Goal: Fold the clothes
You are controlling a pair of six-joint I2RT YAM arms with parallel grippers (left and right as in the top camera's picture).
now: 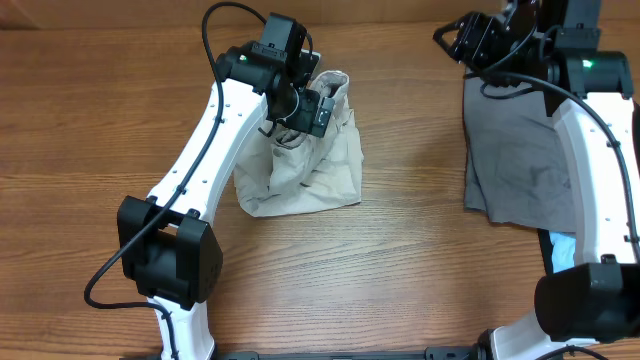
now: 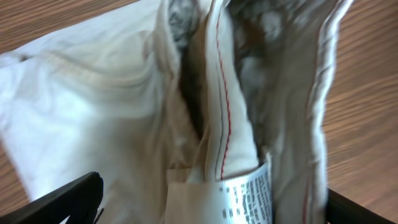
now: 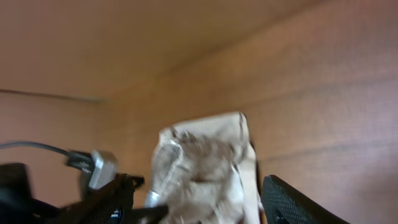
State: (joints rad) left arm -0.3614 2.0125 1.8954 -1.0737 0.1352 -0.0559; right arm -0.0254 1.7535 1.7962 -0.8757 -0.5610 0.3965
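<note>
I see the pale beige shorts bunched in a peak at my left gripper. Next, I back that gripper away before my right gripper pulls the waistband straight.
The pale beige shorts lie bunched at the middle of the table, their upper part drawn up into a peak. My left gripper is at that peak. In the left wrist view the shorts and their white label fill the space between my fingers, which stand wide apart. My right gripper is open and empty at the far right, apart from the beige shorts, which show at a distance between its fingers. Grey shorts lie flat under the right arm.
A light-blue garment shows at the right edge beside the right arm's base. The wooden table is bare at the front. Black cables loop over both arms.
</note>
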